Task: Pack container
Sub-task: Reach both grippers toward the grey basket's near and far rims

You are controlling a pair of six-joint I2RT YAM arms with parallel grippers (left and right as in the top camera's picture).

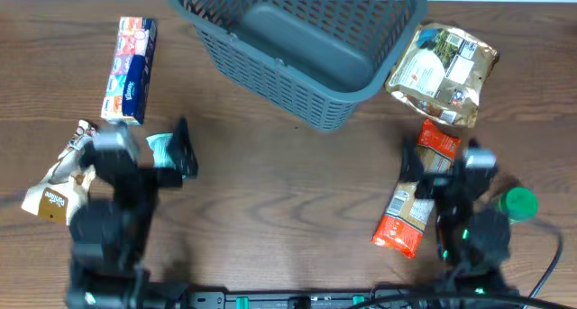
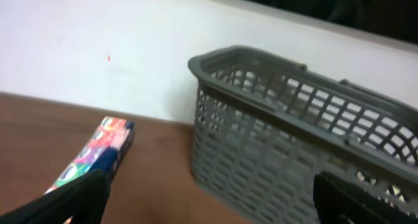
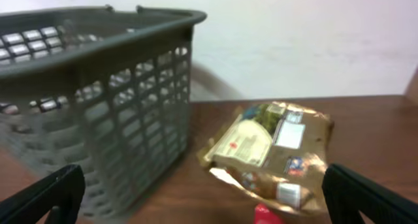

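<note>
The grey-blue basket (image 1: 270,82) stands slanted at the back, so my left gripper and my right gripper should push against it with closed fingers and turn it square before packing.
The grey-blue slotted basket (image 1: 297,39) stands at the back middle of the table and holds nothing that I can see. It also shows in the left wrist view (image 2: 294,139) and in the right wrist view (image 3: 98,100). My left gripper (image 1: 176,151) is open, high over the table, next to a small teal packet (image 1: 159,147). Its fingers (image 2: 209,194) are wide apart with nothing between them. My right gripper (image 1: 442,171) is open above an orange-red snack packet (image 1: 416,205). Its fingers (image 3: 202,194) are empty, and a red tip of the packet (image 3: 264,215) shows below.
A colourful box (image 1: 131,70) lies at the back left and shows in the left wrist view (image 2: 98,152). A brown-and-white packet (image 1: 56,183) lies at the left. A golden bag (image 1: 442,75) lies right of the basket, also in the right wrist view (image 3: 274,152). A green object (image 1: 520,203) sits at the right.
</note>
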